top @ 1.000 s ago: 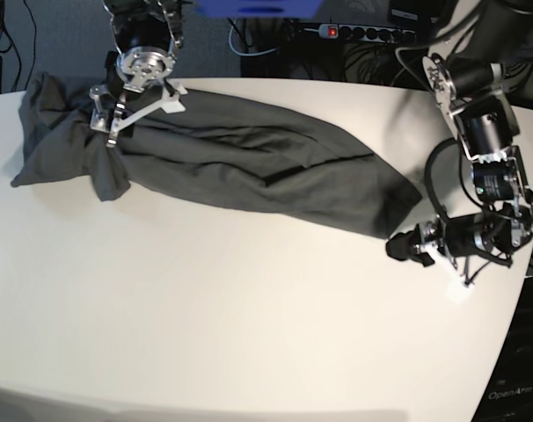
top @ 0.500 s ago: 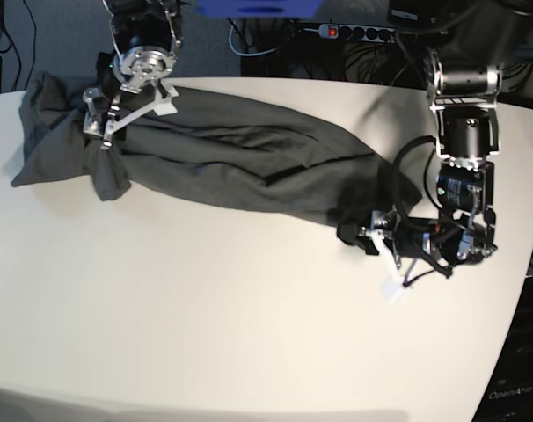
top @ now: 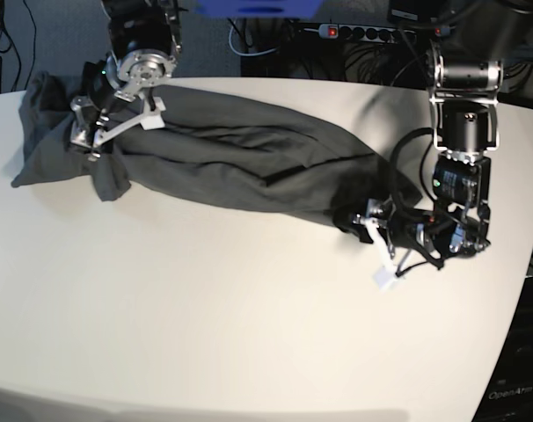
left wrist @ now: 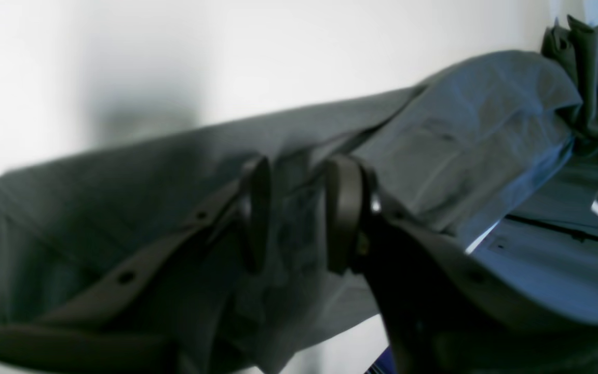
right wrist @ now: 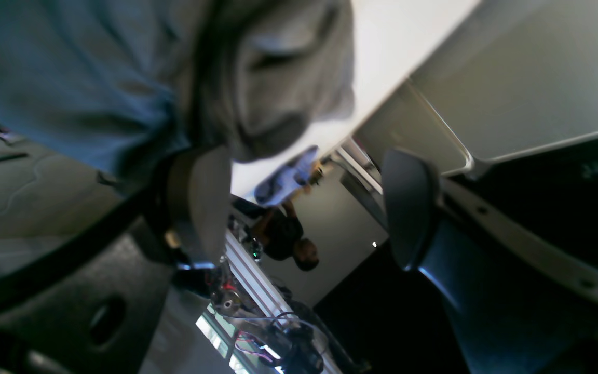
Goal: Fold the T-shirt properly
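My gripper will drag the T-shirt's bunched end (top: 51,154) along, still bunched, when it pulls the T-shirt's opposite end to the side, because long folds (top: 280,176) run through the stretched T-shirt.
The dark olive-grey T-shirt (top: 249,158) lies stretched in a long band across the far half of the white table (top: 205,308), bunched at its left end. My left gripper (top: 350,220) sits low at the shirt's lower right edge. In the left wrist view its dark fingers (left wrist: 343,213) stand a little apart, with blurred T-shirt (left wrist: 486,119) cloth showing through the gap of the left gripper (left wrist: 299,218). My right gripper (top: 86,139) hovers over the bunched left end. Its jaws gape wide in the right wrist view, the right gripper (right wrist: 304,208) empty, T-shirt (right wrist: 70,78) cloth beside one finger.
A power strip (top: 354,32) and cables lie behind the table's far edge. The table's curved right edge (top: 513,308) runs close to the left arm. A person (right wrist: 283,234) shows beyond the table in the right wrist view.
The left arm swung left from the bare table onto the shirt's lower right edge. The right gripper slid a little left over the bunched end.
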You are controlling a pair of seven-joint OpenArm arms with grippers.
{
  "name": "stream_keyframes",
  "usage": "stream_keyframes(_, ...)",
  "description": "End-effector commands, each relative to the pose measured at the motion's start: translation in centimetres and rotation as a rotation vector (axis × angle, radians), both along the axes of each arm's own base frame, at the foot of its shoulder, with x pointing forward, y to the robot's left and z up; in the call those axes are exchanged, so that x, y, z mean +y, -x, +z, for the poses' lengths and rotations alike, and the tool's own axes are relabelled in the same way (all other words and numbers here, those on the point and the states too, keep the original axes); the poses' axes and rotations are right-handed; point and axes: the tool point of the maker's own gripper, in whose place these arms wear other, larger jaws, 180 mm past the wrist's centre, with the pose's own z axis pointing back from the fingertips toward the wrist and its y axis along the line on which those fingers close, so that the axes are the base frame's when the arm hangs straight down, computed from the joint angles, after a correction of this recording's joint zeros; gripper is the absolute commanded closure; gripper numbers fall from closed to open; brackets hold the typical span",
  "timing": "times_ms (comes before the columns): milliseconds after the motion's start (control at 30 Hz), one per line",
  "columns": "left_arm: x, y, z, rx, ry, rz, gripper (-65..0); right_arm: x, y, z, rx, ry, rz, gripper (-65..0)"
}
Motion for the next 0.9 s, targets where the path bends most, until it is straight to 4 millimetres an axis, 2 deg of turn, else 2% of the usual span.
stream_keyframes(0,0.0,-1.5,1.7,-0.057,0.013,0.002,-17.9,-0.5,-0.8,1.4,-0.049,0.035,-0.009,-44.8)
stream_keyframes(267,0.0,-1.6,1.8,-0.060,0.011,-0.001,-17.9,-0.6,-4.0,3.3,-0.141,0.038,-0.009,-43.2)
stream_keyframes(333,0.0,-1.6,1.8,-0.059,0.010,-0.002,-17.9,-0.7,-4.7,3.7,-0.165,0.038,-0.018,-37.3)
stream_keyframes(500,1.0,-1.7,1.8,-0.061,-0.006,0.008,-17.7,-0.3,-5.1,3.9,-0.180,0.020,-0.032,-12.3)
stream_keyframes(567,1.1,-1.7,1.7,-0.058,-0.009,0.009,-17.1,-0.1,-5.1,3.8,-0.180,0.014,-0.034,-4.9)
stream_keyframes(600,1.2,-1.6,1.6,-0.054,-0.019,0.010,-14.9,-0.1,-5.1,3.8,-0.180,0.014,-0.034,-1.7)
stream_keyframes(733,2.6,-1.3,0.1,-0.036,-0.137,0.002,-1.6,0.0,-5.1,3.8,-0.181,0.009,-0.037,-0.1)
stream_keyframes(867,1.8,-1.6,-0.5,-0.054,-0.173,-0.012,-2.2,0.0,-5.1,3.8,-0.179,0.009,-0.037,-0.1)
